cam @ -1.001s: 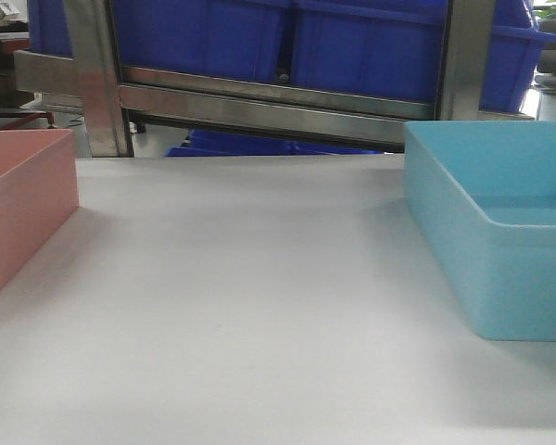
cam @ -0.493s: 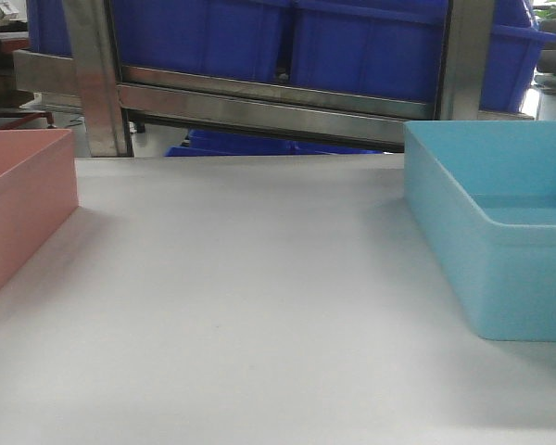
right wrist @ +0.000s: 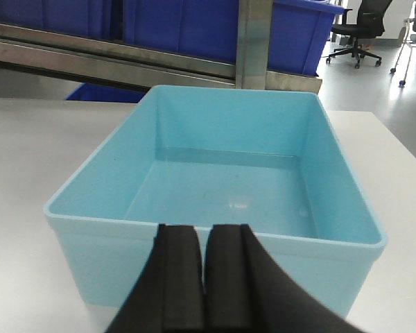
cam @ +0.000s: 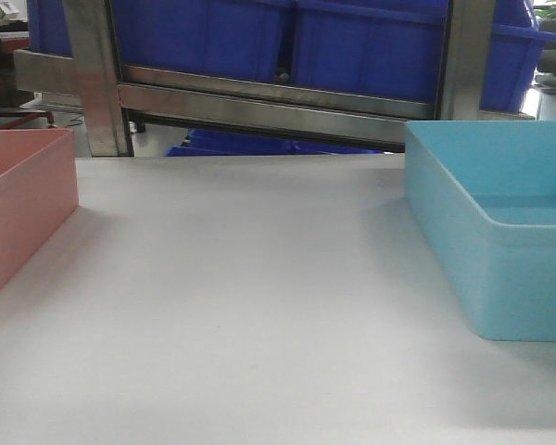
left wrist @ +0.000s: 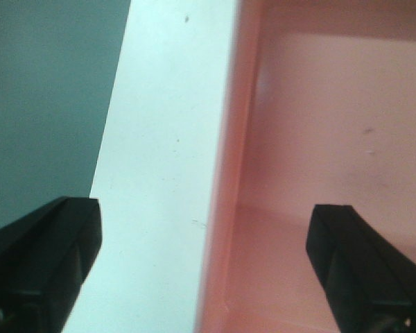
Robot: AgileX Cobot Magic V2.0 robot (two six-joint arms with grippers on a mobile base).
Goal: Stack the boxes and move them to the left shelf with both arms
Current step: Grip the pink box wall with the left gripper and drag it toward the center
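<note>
My open left fingers are on either side of the pink tub's side (cam: 26,199) and the tub is empty, so it will come up off the clear white table (cam: 232,269) and move across toward the center when I grip and lift that side.
The salmon pink tub (cam: 23,199) sits at the table's left and the light sky blue tub (cam: 500,241) at its right, apart from each other. No arm shows in the front view. In the left wrist view my left gripper (left wrist: 204,211) is open, its jaws straddling the pink tub's (left wrist: 319,139) left wall: one finger (left wrist: 41,263) is over the table, the other (left wrist: 360,270) over the tub's inside. In the right wrist view my right gripper (right wrist: 204,236) is shut and empty, just in front of the near wall of the blue tub (right wrist: 215,166).
A steel rack (cam: 259,102) with dark blue crates (cam: 259,37) stands behind the white table (cam: 241,278). The table's left edge and dark floor (left wrist: 41,90) show beside the pink tub. An office chair (right wrist: 357,28) stands far right.
</note>
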